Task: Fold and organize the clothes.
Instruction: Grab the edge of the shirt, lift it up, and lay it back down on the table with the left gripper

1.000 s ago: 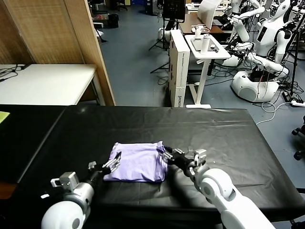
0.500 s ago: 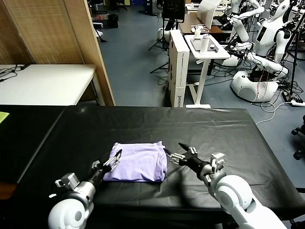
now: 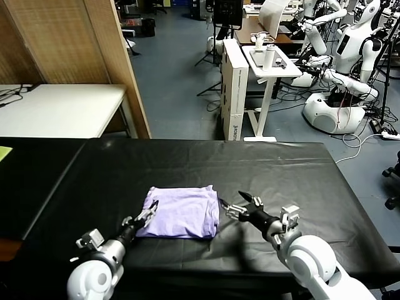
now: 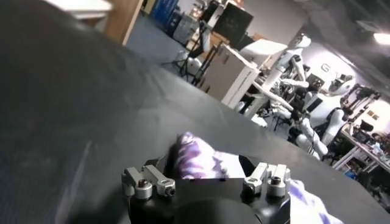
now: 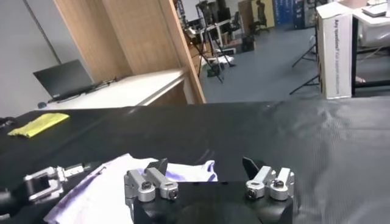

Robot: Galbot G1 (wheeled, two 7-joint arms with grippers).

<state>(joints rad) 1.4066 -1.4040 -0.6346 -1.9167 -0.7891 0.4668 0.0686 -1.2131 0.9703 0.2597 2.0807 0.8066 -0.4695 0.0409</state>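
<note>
I see purple print [image 4: 196, 158] peek out at the T-shirt's corner, so I expect the lavender T-shirt [image 3: 182, 213] to show a printed side hidden underneath when I turn it over.
The clothes are one lavender T-shirt [image 3: 182, 211], folded into a compact rectangle on the black table [image 3: 262, 169]. My left gripper [image 3: 148, 212] is open at the shirt's near-left corner, its fingertips level with the fabric edge. In the left wrist view the shirt's purple-printed corner [image 4: 198, 162] lies just beyond the open left gripper [image 4: 204, 168]. My right gripper [image 3: 240, 205] is open a short way off the shirt's right edge, holding nothing. The right wrist view shows the right gripper [image 5: 206, 165] spread wide, with the shirt [image 5: 116, 185] off to one side.
A white table [image 3: 59, 109] and a wooden partition [image 3: 119, 62] stand behind the table on the left. A cardboard box [image 3: 234, 87], a white stand and other robots [image 3: 356, 44] fill the floor beyond. A yellow cloth [image 5: 38, 123] lies on the far left table.
My right gripper has let go of the shirt's right edge, opened and drawn back to the right. The left arm has moved down at the shirt's near-left corner. The shirt lies still.
</note>
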